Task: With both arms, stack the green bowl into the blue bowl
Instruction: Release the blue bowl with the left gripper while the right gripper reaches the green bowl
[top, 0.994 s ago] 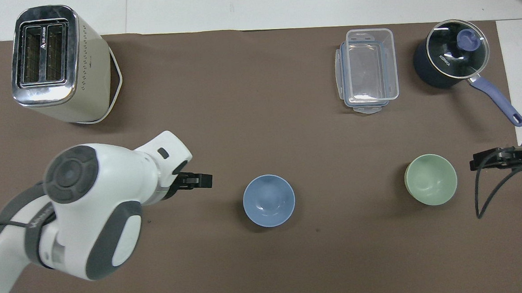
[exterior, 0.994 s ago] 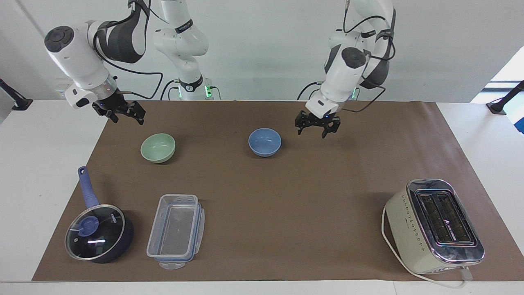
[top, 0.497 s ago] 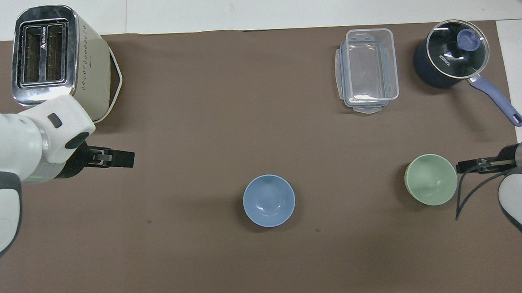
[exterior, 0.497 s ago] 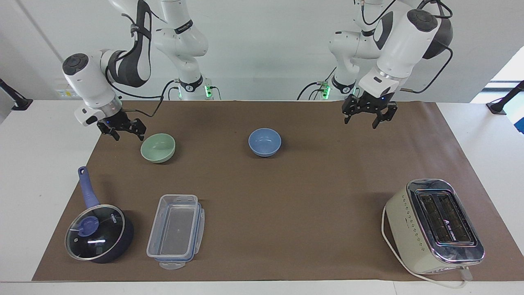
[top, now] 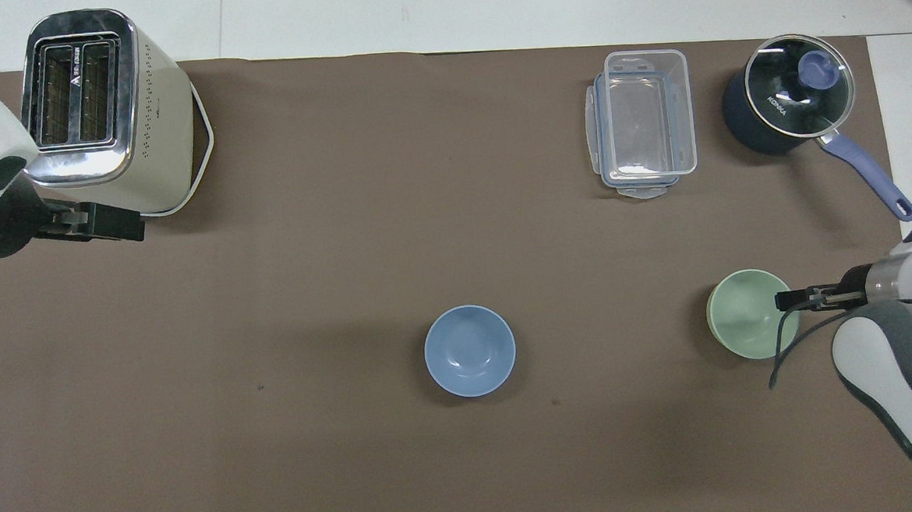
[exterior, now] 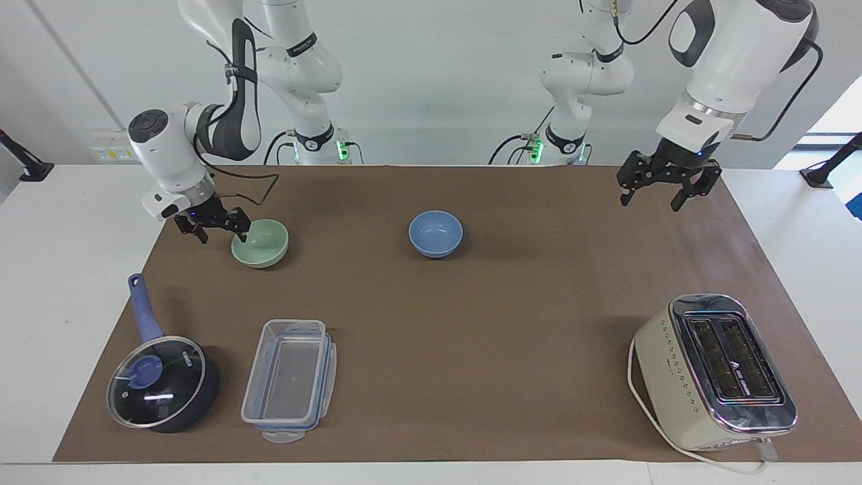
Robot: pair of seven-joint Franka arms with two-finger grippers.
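I expect the green bowl [top: 749, 315] to cover the blue bowl's rim [top: 467, 306] from above when I stack it, because the rims of the two bowls look equally wide.
The pale green bowl [exterior: 264, 246] [top: 747, 328] sits upright on the brown mat toward the right arm's end. The blue bowl [exterior: 436, 234] [top: 469, 351] stands empty near the mat's middle, well apart from it. My right gripper [exterior: 221, 234] [top: 788, 299] is open and low at the green bowl's rim, on the side toward the right arm's end. One of its fingertips is at the rim's edge, and I cannot tell whether it touches. My left gripper [exterior: 650, 197] [top: 128, 225] hangs open and empty, up over the mat at the left arm's end.
A cream toaster [exterior: 714, 370] [top: 97, 111] stands farthest from the robots at the left arm's end. A clear plastic container [exterior: 289, 377] [top: 644, 121] and a dark blue lidded saucepan [exterior: 161, 380] [top: 787, 102] sit farther from the robots than the green bowl.
My right gripper has come down and in to the green bowl's rim. My left gripper has pulled away from beside the blue bowl, rising toward the left arm's end. Neither bowl has moved.
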